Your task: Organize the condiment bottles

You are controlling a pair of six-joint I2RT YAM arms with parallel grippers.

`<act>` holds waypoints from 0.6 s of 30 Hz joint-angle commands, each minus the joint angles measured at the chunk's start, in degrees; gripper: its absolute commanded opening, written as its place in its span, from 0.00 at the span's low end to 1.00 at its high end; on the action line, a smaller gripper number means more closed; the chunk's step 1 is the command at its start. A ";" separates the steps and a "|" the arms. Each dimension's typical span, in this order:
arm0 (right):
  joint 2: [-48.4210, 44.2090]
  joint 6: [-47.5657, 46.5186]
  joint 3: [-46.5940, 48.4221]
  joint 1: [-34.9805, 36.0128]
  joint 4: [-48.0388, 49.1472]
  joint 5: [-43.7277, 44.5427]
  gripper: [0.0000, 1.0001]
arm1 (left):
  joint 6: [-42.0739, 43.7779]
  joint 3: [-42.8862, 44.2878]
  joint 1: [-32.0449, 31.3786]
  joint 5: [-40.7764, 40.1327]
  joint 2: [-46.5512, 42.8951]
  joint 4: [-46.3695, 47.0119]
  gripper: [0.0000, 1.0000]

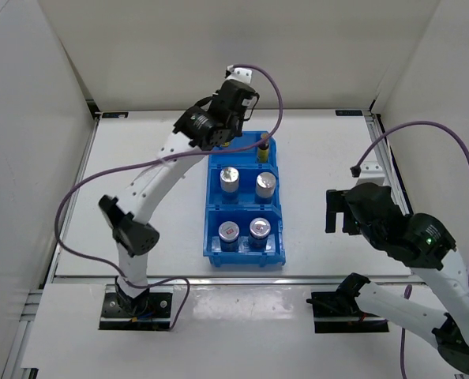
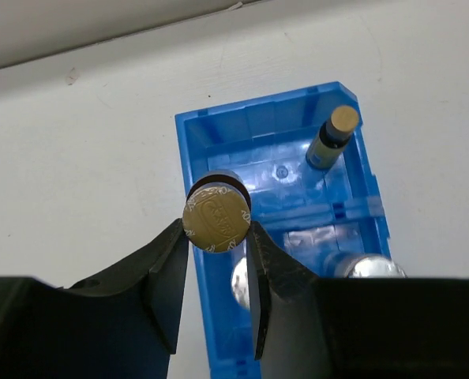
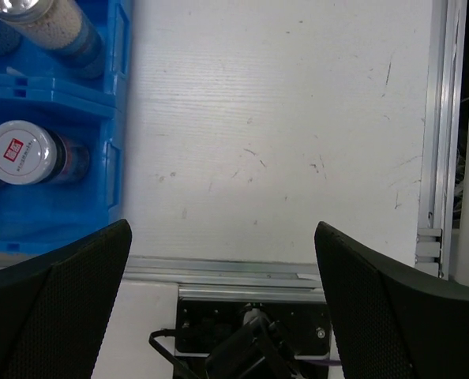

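My left gripper should keep moving the held bottle (image 2: 217, 215) down beside the second bottle until its base sits on the far compartment's open bottom (image 2: 254, 162), because it is cap-up over that spot.
My left gripper (image 1: 223, 140) (image 2: 217, 237) is shut on one slim condiment bottle (image 2: 216, 219), seen from above by its gold-tan round top. It holds the bottle over the left wall of the far compartment of the blue bin (image 1: 242, 260) (image 2: 189, 138). The second bottle (image 1: 263, 150) (image 2: 334, 136), with a yellow-olive body and dark neck, stands upright in that compartment's far right corner. In the top view the held bottle is hidden under the gripper. My right gripper (image 1: 335, 212) (image 3: 221, 229) is open and empty, right of the bin over bare table.
Four silver-lidded jars fill the bin's other compartments: two in the middle (image 1: 231, 178) (image 1: 266, 184) and two at the near end (image 1: 229, 233) (image 1: 259, 229). The right wrist view shows a jar with a red label (image 3: 20, 151) and the table's metal edge rail (image 3: 298, 268).
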 commanded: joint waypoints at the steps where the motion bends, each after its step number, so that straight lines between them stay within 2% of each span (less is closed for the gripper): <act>1: -3.65 0.10 -1.73 0.27 2.10 2.05 1.00 | 1.57 4.47 3.63 0.61 4.51 5.82 0.11; 6: -10.06 0.11 -5.68 0.89 4.75 5.38 1.00 | -2.11 8.25 6.80 5.80 13.21 6.53 0.11; 11: -17.09 -3.32 -9.12 0.89 8.87 3.12 1.00 | -5.02 8.26 9.62 9.14 18.14 7.14 0.11; 18: -17.90 -3.32 -9.65 0.89 9.41 3.11 1.00 | -8.53 5.27 11.81 12.48 21.93 8.28 0.11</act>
